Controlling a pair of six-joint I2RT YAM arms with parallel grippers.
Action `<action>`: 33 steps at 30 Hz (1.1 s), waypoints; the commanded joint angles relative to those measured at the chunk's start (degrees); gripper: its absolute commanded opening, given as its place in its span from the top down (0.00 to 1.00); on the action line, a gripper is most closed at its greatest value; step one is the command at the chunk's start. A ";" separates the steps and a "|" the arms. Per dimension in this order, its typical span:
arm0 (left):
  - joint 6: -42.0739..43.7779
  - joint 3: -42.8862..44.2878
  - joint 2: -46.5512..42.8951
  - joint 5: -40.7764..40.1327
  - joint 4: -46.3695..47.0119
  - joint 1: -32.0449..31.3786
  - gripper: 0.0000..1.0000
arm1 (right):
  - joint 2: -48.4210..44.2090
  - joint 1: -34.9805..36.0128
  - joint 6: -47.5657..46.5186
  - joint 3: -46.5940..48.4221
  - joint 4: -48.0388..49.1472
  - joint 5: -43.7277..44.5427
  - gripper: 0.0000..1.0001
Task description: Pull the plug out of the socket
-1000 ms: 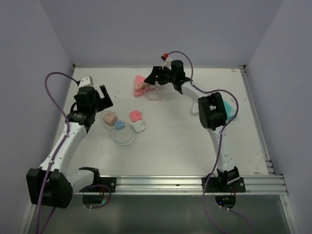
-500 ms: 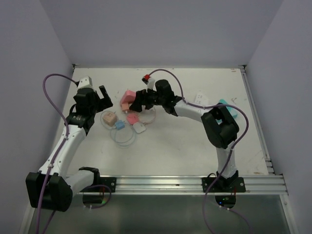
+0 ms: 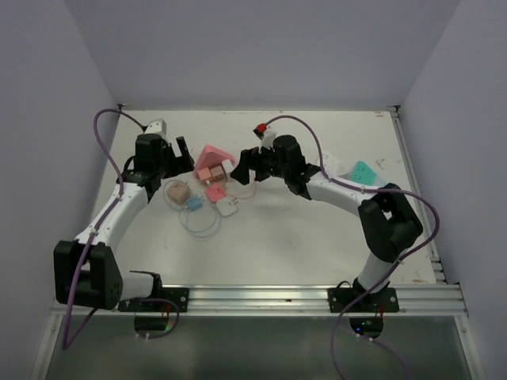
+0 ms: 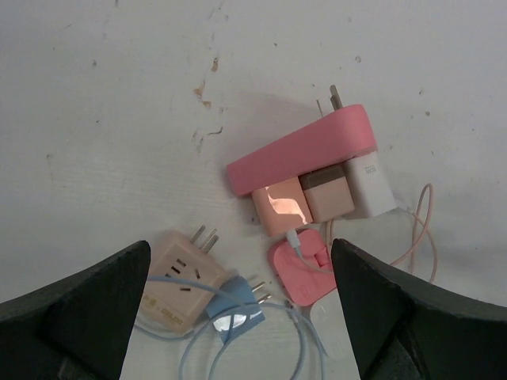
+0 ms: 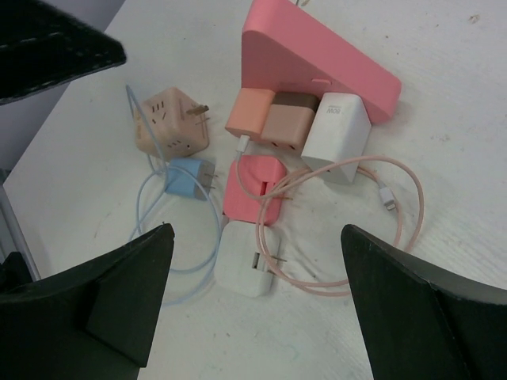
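The robot will bring the peach, brown and white plugs (image 3: 217, 171) along when it lifts the pink socket strip (image 3: 211, 157), because the plugs sit flush against the socket strip.
The pink socket strip (image 3: 211, 156) lies at the back left of the table with a peach plug (image 4: 283, 207), a brown plug (image 4: 329, 194) and a white plug (image 4: 371, 184) seated in it side by side. In the right wrist view the strip (image 5: 317, 59) sits above the peach (image 5: 249, 115), brown (image 5: 287, 123) and white (image 5: 337, 131) plugs. My left gripper (image 3: 179, 155) is open and empty just left of the strip. My right gripper (image 3: 245, 165) is open and empty just right of it. Neither touches it.
Loose beside the strip: a beige cube adapter (image 3: 177, 191), a blue plug (image 3: 193, 203) with looped blue cable, a pink charger (image 3: 215, 192), a white charger (image 3: 227, 207) and a pink cable (image 5: 380, 229). A teal object (image 3: 363, 172) lies at the right.
The right gripper pushed the pink strip from the back forward and left to the loose chargers, then rose and drew back right. The left gripper moved toward the strip.
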 commanded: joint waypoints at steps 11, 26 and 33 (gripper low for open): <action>32.06 14.26 18.86 19.99 10.16 0.13 0.00 | -15.14 -0.32 -0.32 -12.16 -0.18 -2.97 0.10; 40.43 25.78 35.39 32.04 -1.01 -0.04 0.07 | -21.73 -0.32 1.70 -18.31 -0.89 -3.95 0.10; 38.06 26.04 39.35 33.00 0.30 -0.22 0.14 | -20.07 -0.32 2.58 -18.14 0.08 -4.74 0.10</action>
